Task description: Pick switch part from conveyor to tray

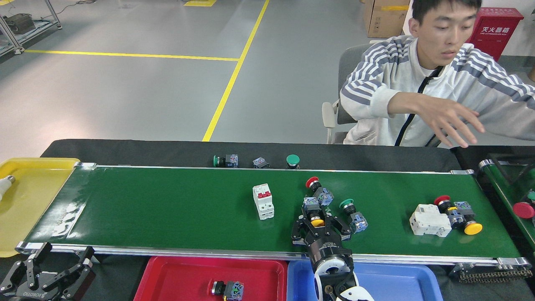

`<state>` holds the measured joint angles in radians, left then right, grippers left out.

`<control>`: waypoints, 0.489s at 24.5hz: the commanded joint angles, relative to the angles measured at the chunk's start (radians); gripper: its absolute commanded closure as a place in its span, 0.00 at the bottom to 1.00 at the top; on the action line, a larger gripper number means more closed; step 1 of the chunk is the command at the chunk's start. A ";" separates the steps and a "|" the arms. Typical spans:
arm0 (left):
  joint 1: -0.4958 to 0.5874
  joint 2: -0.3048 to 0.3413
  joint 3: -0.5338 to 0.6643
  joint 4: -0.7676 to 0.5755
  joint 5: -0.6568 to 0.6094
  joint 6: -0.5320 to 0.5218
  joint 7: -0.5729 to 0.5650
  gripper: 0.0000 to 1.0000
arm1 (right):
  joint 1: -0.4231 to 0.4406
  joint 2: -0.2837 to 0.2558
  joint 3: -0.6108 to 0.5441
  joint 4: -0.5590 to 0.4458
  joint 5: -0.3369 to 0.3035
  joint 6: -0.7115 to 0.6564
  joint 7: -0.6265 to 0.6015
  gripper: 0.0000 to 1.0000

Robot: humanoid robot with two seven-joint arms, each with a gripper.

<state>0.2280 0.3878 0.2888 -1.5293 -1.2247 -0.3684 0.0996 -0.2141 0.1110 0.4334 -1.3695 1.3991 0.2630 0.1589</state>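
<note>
The yellow-headed switch part's block [311,202] only touches the red-headed one [324,196] at an angle, so it will come loose by itself when the robot lifts it.
The conveyor [167,209] is the long green belt across the middle. On it lie a white breaker [263,200], a red-headed switch part [317,191], a yellow-headed switch part [314,212] and a green-headed one [353,216]. Further right are another white breaker [430,219] and two more switch parts [459,213]. My right gripper [318,220] reaches over the near rail, closed, its fingers at the yellow head. My left gripper [46,274] hangs open below the belt's left end. The red tray [167,280] holds one switch part [228,289].
A blue tray [401,282] sits right of the red one and a yellow tray [29,196] at the belt's left end. Three parts [259,161] lie on the black strip behind the belt. A person's hand [447,119] hovers at the right, near a second belt [512,190].
</note>
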 commanded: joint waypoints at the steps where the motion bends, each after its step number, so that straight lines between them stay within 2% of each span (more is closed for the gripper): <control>1: -0.010 0.011 0.007 -0.012 -0.001 -0.003 0.006 0.00 | 0.009 0.003 0.018 -0.049 0.000 -0.057 -0.001 0.98; 4: -0.006 0.010 0.004 -0.023 -0.001 -0.004 0.006 0.00 | 0.056 -0.002 0.130 -0.132 0.000 -0.128 -0.002 0.98; 5: -0.004 0.008 0.003 -0.045 -0.001 -0.004 0.005 0.00 | 0.081 -0.013 0.171 -0.174 0.000 -0.176 -0.002 0.94; 6: -0.003 0.005 0.001 -0.063 -0.002 -0.004 0.005 0.00 | 0.099 -0.028 0.202 -0.200 0.000 -0.242 -0.004 0.79; 7: -0.001 0.000 0.001 -0.086 -0.002 -0.003 0.005 0.00 | 0.113 -0.040 0.223 -0.207 0.000 -0.315 -0.005 0.43; 8: -0.001 -0.003 -0.005 -0.101 -0.002 -0.001 0.002 0.00 | 0.122 -0.037 0.241 -0.207 0.000 -0.358 -0.005 0.00; 12: -0.024 -0.004 -0.092 -0.121 -0.004 0.009 -0.026 0.00 | 0.130 -0.036 0.248 -0.207 0.000 -0.366 -0.005 0.00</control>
<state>0.2177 0.3797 0.2065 -1.6343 -1.2254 -0.3713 0.0806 -0.0766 0.0719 0.6851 -1.5601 1.3992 -0.0844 0.1618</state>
